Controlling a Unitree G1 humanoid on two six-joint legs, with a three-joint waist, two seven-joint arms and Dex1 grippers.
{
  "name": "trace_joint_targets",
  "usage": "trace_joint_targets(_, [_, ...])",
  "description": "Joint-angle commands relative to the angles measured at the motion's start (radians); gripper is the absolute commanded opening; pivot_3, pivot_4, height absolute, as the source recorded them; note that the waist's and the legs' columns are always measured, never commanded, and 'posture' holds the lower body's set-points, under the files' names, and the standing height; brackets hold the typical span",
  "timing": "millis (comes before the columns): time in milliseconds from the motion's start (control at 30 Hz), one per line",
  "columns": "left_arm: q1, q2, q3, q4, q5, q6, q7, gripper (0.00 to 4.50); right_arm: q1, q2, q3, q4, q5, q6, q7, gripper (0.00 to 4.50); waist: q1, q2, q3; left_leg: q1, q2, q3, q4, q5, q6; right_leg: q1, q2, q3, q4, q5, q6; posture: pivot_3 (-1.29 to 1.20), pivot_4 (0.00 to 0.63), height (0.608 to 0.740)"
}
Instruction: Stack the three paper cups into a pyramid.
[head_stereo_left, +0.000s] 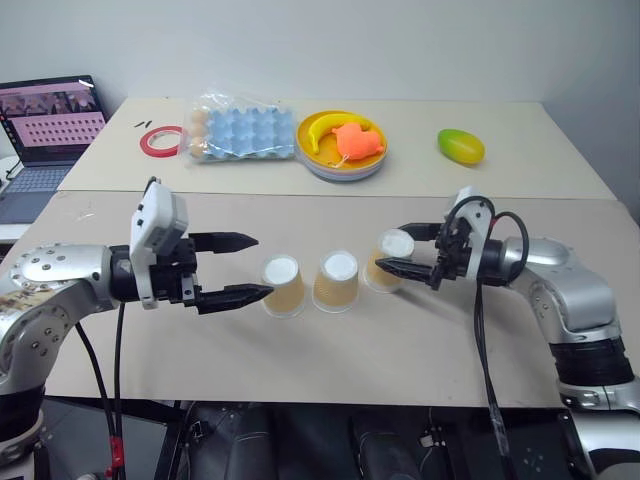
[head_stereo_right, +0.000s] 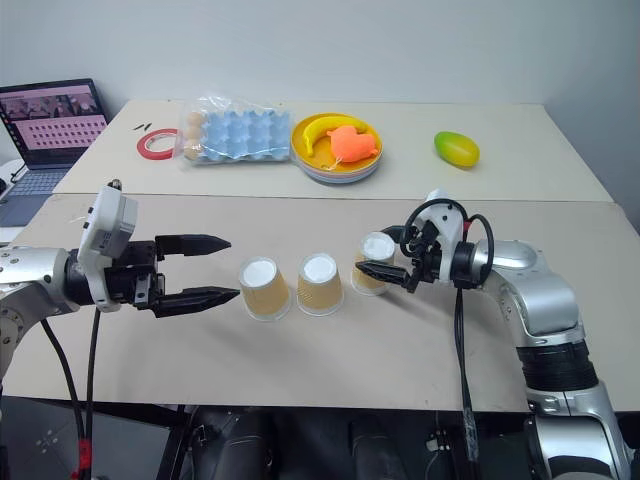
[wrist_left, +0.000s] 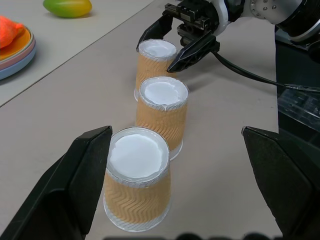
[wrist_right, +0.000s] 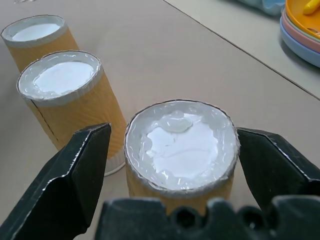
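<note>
The right gripper's cup (head_stereo_left: 388, 264) will stand across both of the other cups' bases when the robot lowers it, because the gap (head_stereo_left: 310, 269) between those bases is narrower than a cup's rim.
The three paper cups stand upside down in a row on the near table, white bases up: the left cup (head_stereo_left: 283, 286), the middle cup (head_stereo_left: 336, 281) and the right cup (head_stereo_left: 387, 262). My right gripper (head_stereo_left: 392, 248) is open, with one black finger on each side of the right cup's top. In the right wrist view a small gap shows between that cup (wrist_right: 180, 150) and the left finger only (wrist_right: 82, 170). My left gripper (head_stereo_left: 262, 266) is open and level, its tips just left of the left cup, holding nothing.
On the far table lie a yellow plate (head_stereo_left: 372, 168) with a banana and an orange toy, a bagged blue egg tray (head_stereo_left: 240, 130), a red tape ring (head_stereo_left: 160, 140) and a green-yellow mango (head_stereo_left: 460, 147). A laptop (head_stereo_left: 45, 130) sits at the far left.
</note>
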Motion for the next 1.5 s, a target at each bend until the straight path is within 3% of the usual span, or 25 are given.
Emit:
trace_joint_targets(33, [-0.002,0.016,0.027,-0.021,-0.014,-0.013,0.001,4.43,-0.016,0.001,-0.021,-0.031,0.018,0.004,0.0,4.5,0.0,0.0,0.0,0.0,0.0,0.0,0.0,0.0,0.0,0.0,0.0,0.0,0.0,0.0,0.0,0.0,0.15,0.641])
trace_joint_targets(67, [-0.003,0.017,0.025,-0.021,-0.011,-0.016,0.0,4.43,-0.017,0.001,-0.023,-0.03,0.018,0.005,-0.001,4.5,0.0,0.0,0.0,0.0,0.0,0.0,0.0,0.0,0.0,0.0,0.0,0.0,0.0,0.0,0.0,0.0,0.15,0.641])
trace_joint_targets(100, [-0.004,0.016,0.024,-0.02,-0.01,-0.017,-0.001,4.5,-0.018,0.003,-0.024,-0.029,0.018,0.005,-0.003,3.99,0.0,0.0,0.0,0.0,0.0,0.0,0.0,0.0,0.0,0.0,0.0,0.0,0.0,0.0,0.0,0.0,0.15,0.641])
trace_joint_targets(200, [-0.004,0.015,0.021,-0.019,-0.01,-0.019,-0.002,4.5,-0.022,0.005,-0.028,-0.026,0.018,0.005,-0.007,3.1,0.0,0.0,0.0,0.0,0.0,0.0,0.0,0.0,0.0,0.0,0.0,0.0,0.0,0.0,0.0,0.0,0.15,0.641])
trace_joint_targets(267, [-0.003,0.015,0.019,-0.018,-0.007,-0.021,-0.003,4.5,-0.028,0.009,-0.035,-0.023,0.02,0.002,-0.013,2.81,0.0,0.0,0.0,0.0,0.0,0.0,0.0,0.0,0.0,0.0,0.0,0.0,0.0,0.0,0.0,0.0,0.15,0.641])
trace_joint_targets(433, [0.001,0.012,0.017,-0.02,-0.004,-0.024,-0.001,4.5,-0.072,0.01,-0.059,0.004,0.028,0.0,-0.02,2.81,-0.002,0.0,0.0,0.0,0.0,0.0,0.0,0.0,0.0,0.0,0.0,0.0,0.0,0.0,0.0,0.0,0.15,0.641])
trace_joint_targets(700, [0.023,0.014,0.022,-0.031,-0.007,-0.028,-0.004,4.5,-0.492,0.0,-0.018,0.1,0.072,0.067,0.091,2.81,-0.008,0.005,0.003,0.0,0.0,0.001,0.0,0.0,0.0,-0.003,0.0,0.0,0.005,-0.001,-0.002,0.0,0.15,0.641])
trace_joint_targets(867, [0.03,0.011,0.024,-0.032,-0.007,-0.033,-0.001,4.5,-0.638,0.065,0.048,0.052,0.16,0.207,0.159,2.81,-0.007,0.005,0.003,0.0,0.0,0.0,-0.002,0.0,0.001,-0.003,0.0,-0.001,0.006,-0.002,-0.004,0.0,0.15,0.641])
trace_joint_targets(1100, [0.042,0.017,0.043,-0.042,-0.013,-0.036,0.001,4.5,-0.681,0.148,0.147,0.067,0.151,0.242,0.2,2.81,-0.005,0.005,0.003,0.001,0.0,0.0,0.0,0.0,0.0,-0.003,0.0,-0.001,0.008,-0.002,-0.004,0.0,0.15,0.641])
trace_joint_targets(1500, [0.06,0.028,0.067,-0.059,-0.029,-0.025,0.013,4.5,-0.633,0.17,0.243,0.109,0.09,0.211,0.288,2.81,-0.004,0.005,0.003,0.002,0.0,0.0,-0.001,0.0,0.0,-0.003,0.0,-0.001,0.008,-0.002,-0.004,0.0,0.15,0.641])
